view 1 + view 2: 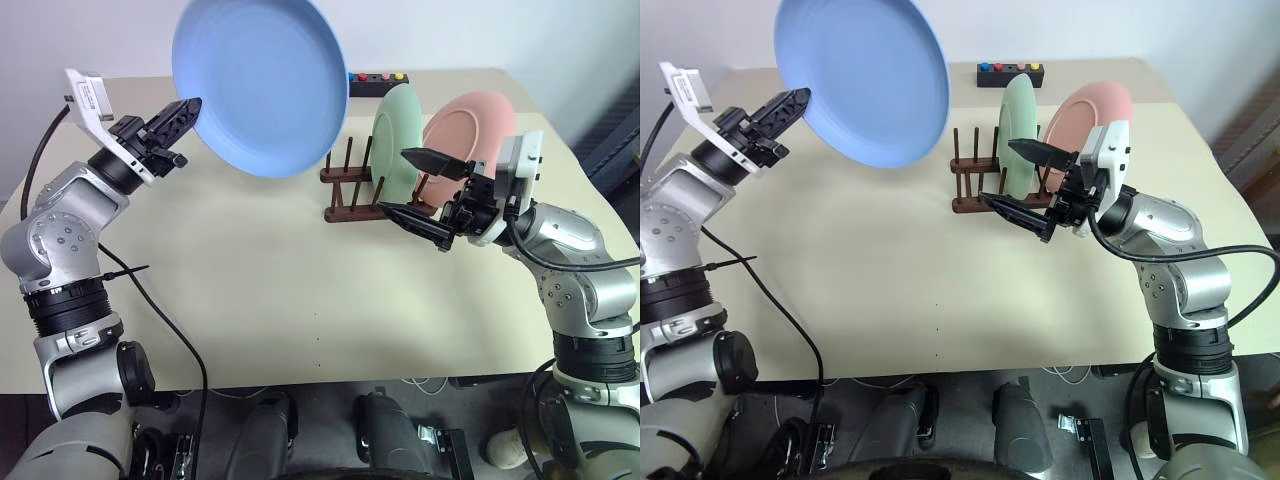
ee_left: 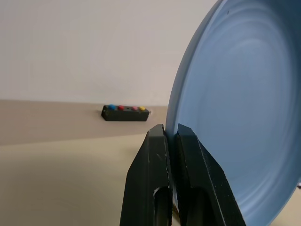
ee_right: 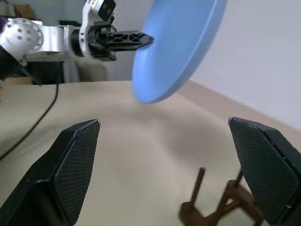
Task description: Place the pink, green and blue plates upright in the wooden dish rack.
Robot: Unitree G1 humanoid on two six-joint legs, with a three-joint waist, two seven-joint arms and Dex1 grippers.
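Next, my right gripper takes the plate's lower rim [image 1: 276,173] and turns the plate edge-on, because my left gripper holds the blue plate [image 1: 260,85] broadside to the rack's slots.
My left gripper [image 1: 190,108] is shut on the rim of the blue plate [image 1: 262,85], which it holds up in the air, nearly upright, left of the wooden dish rack [image 1: 352,185]. The left wrist view has both black fingers [image 2: 153,155] pinching that rim. The green plate [image 1: 402,140] and the pink plate [image 1: 472,128] stand upright in the rack. Just in front of the rack, close to the green plate, my right gripper [image 1: 421,190] hangs wide open with nothing between its fingers. The right wrist view looks past its spread fingers at the blue plate [image 3: 176,47] and the left gripper [image 3: 141,40].
A small black box with coloured buttons [image 1: 378,82] lies at the table's far edge behind the rack. A black cable [image 1: 150,300] trails over the table's left front part. The beige table [image 1: 300,300] is bare in the middle.
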